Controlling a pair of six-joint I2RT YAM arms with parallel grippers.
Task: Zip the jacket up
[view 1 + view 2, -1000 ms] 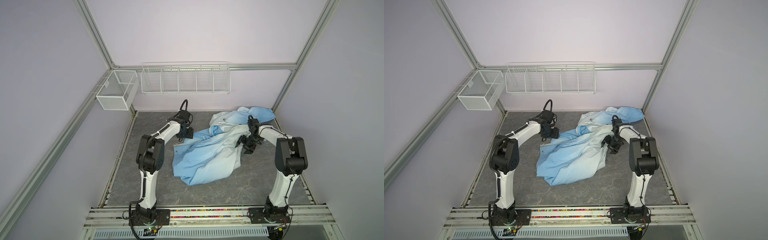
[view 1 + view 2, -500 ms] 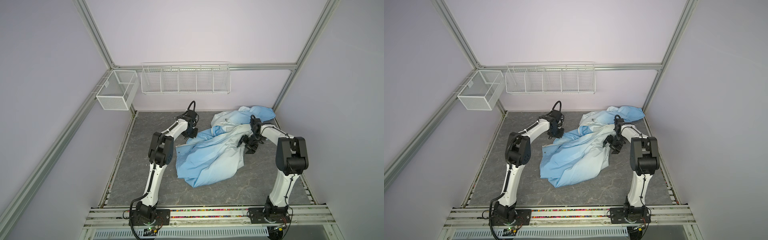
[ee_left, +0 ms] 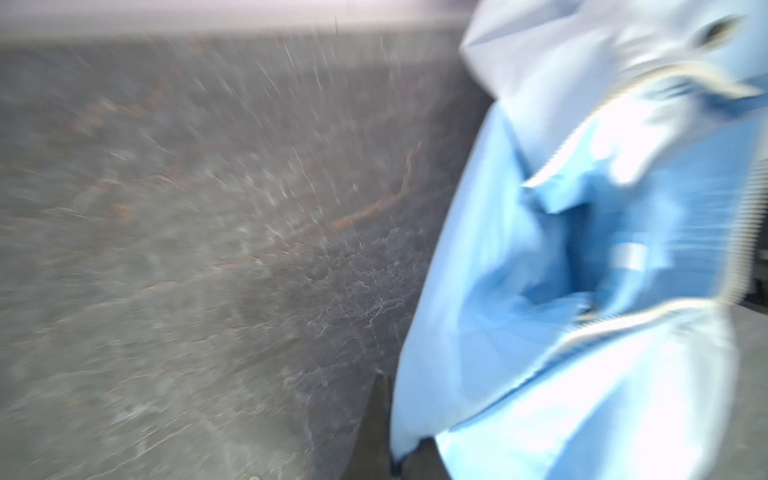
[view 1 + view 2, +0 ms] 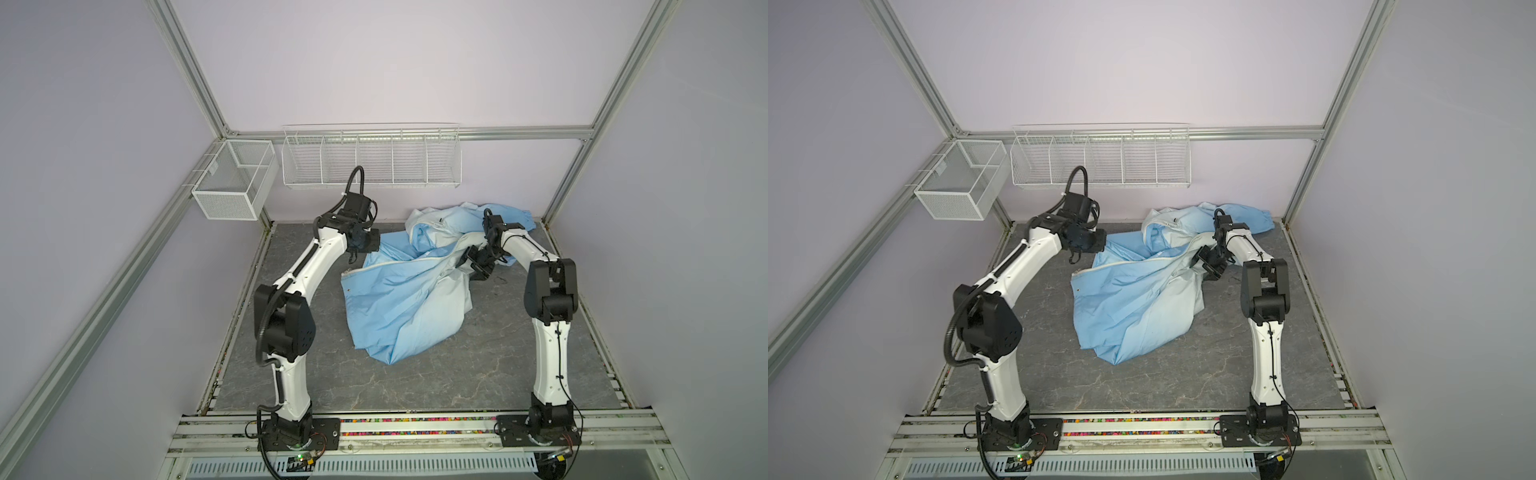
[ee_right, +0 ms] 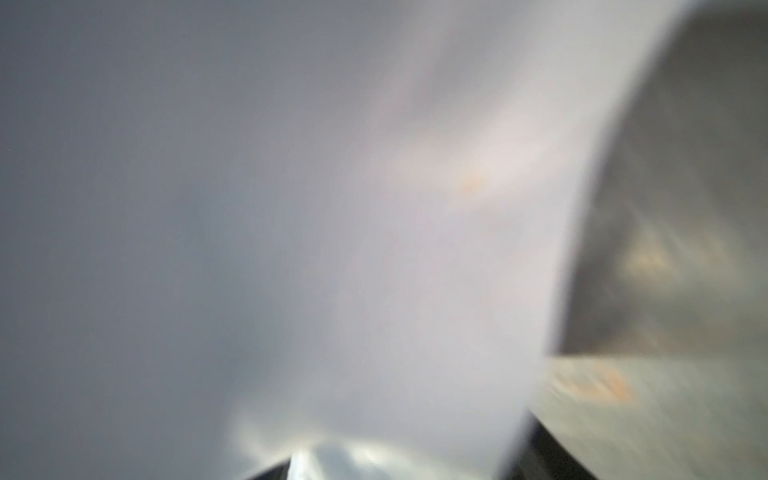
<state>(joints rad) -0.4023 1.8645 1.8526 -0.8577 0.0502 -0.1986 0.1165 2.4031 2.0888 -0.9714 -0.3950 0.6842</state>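
Note:
Next, my left gripper lets go of the jacket's blue edge [image 4: 387,243] it is pinching and pulls out the whitish fold [image 4: 432,224], because that fold lies crumpled behind.
The light-blue jacket [image 4: 407,299] [image 4: 1133,303] lies crumpled on the grey floor, and its white zipper [image 4: 399,259] runs open across the top fold. My left gripper [image 4: 371,244] [image 4: 1100,245] is at the jacket's far left edge. In the blurred left wrist view it [image 3: 390,415] is shut, with a corner of the jacket [image 3: 582,291] pinched between the dark fingers. My right gripper [image 4: 471,266] [image 4: 1206,262] stands open against the pale right side of the garment. Whitish cloth [image 5: 374,208] covers most of the right wrist view.
A wire basket [image 4: 232,187] hangs on the left wall. A long wire rack [image 4: 370,158] hangs on the back wall, just above the left arm's cable loop. Aluminium frame posts stand at the back corners. Bare grey floor [image 4: 415,382] shows in front of the jacket.
The left gripper went from open to shut on the jacket's edge. Its arm rose almost straight up. The jacket's left corner shifted slightly. The right arm moved to the back and left.

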